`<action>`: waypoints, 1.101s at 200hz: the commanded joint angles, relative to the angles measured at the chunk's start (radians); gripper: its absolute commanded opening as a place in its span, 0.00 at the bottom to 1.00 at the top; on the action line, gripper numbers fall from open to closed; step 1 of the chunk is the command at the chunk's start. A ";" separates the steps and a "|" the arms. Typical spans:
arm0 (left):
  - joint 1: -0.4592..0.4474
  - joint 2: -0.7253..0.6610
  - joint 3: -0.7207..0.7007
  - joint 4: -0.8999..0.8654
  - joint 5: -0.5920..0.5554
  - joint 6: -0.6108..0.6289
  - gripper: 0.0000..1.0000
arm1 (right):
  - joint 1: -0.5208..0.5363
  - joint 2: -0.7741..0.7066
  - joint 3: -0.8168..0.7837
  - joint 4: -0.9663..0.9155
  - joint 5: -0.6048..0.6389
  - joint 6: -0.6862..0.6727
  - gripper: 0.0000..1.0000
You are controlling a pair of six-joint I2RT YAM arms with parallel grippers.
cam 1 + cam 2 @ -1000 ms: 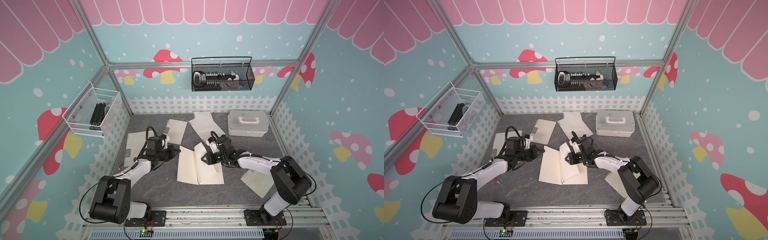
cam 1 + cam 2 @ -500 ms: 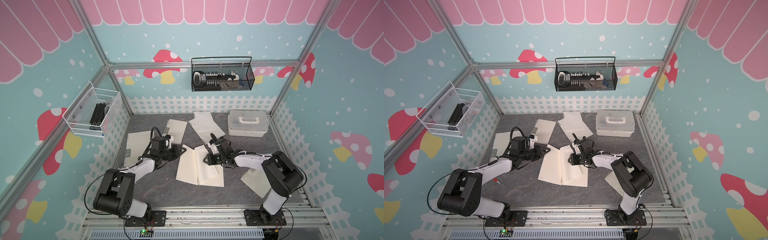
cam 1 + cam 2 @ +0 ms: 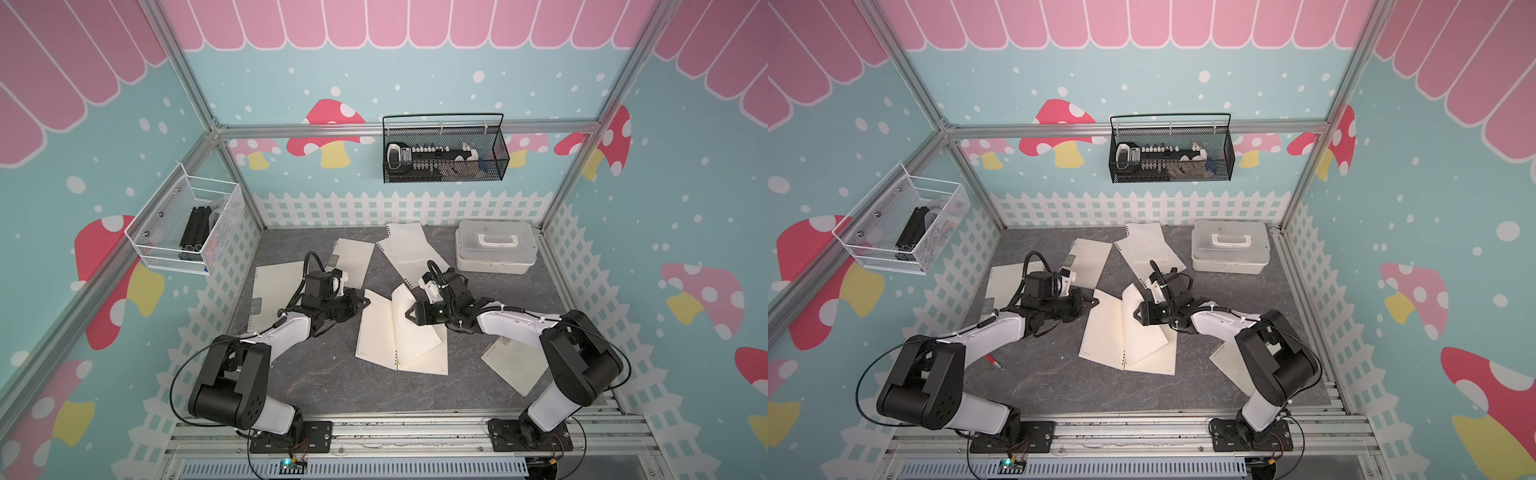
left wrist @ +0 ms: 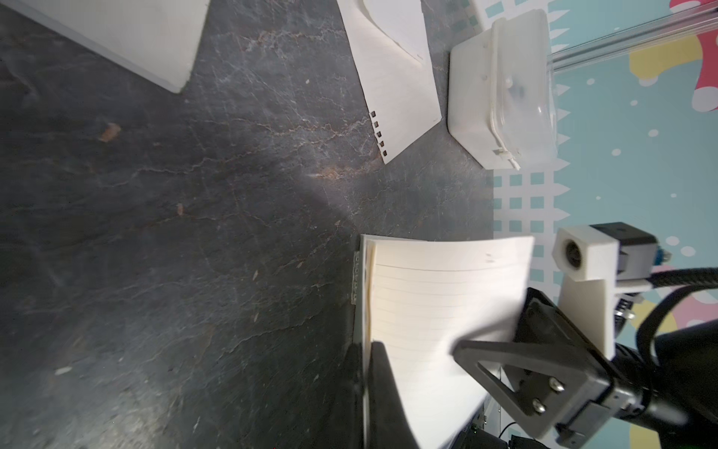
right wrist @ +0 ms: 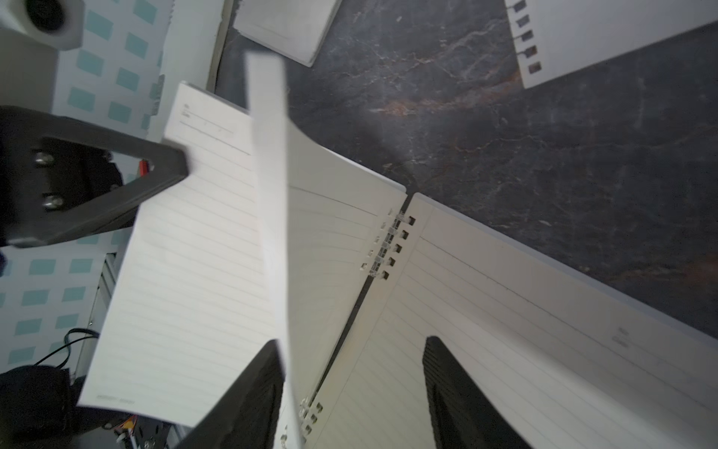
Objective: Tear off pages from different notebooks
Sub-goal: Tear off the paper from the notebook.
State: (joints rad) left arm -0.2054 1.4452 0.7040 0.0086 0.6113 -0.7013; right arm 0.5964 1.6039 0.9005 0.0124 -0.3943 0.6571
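The robot's left gripper pins the notebook down and the lifted page hangs on the coil (image 5: 389, 241), so the right gripper should pinch the page's edge (image 5: 274, 247) and rip the page off.
An open notebook (image 3: 376, 332) lies mid-table in both top views, also (image 3: 1104, 332). My left gripper (image 3: 365, 301) is shut on the outer edge of its left-hand pages (image 4: 427, 295), the two fingers pressed together over the paper edge. My right gripper (image 3: 409, 313) hovers open over the wire coil (image 5: 388, 245). One lined page (image 5: 268, 194) stands lifted and curled, brushing one of its fingers (image 5: 260, 388); the other finger (image 5: 447, 388) is above the right-hand page. The lifted page sits between those fingers.
Closed notebooks (image 3: 515, 365) lie at the far left (image 3: 274, 291), at the back (image 3: 353, 262) and under the right arm. Loose pages (image 3: 409, 253) lie at the back beside a white lidded box (image 3: 494, 247). A red pen (image 3: 992, 361) lies near the left arm.
My left gripper shifted right onto the open notebook's left edge, opening briefly and shutting on it. My right gripper's fingers have spread wider; the lifted page stays between them.
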 commanded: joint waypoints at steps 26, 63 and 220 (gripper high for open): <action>-0.005 -0.095 0.048 -0.125 -0.078 0.060 0.00 | -0.006 -0.021 0.027 0.006 -0.043 0.019 0.66; -0.005 -0.112 0.051 -0.147 -0.093 0.067 0.00 | -0.007 0.067 0.080 -0.075 0.012 -0.019 0.42; 0.018 -0.092 0.048 -0.203 -0.329 -0.139 0.00 | 0.608 0.095 0.129 -0.041 0.786 -0.676 0.00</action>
State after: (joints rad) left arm -0.2020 1.3502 0.7403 -0.1993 0.3630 -0.7654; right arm 1.1267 1.6852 1.0569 -0.1566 0.3210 0.1265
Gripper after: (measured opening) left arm 0.048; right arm 0.047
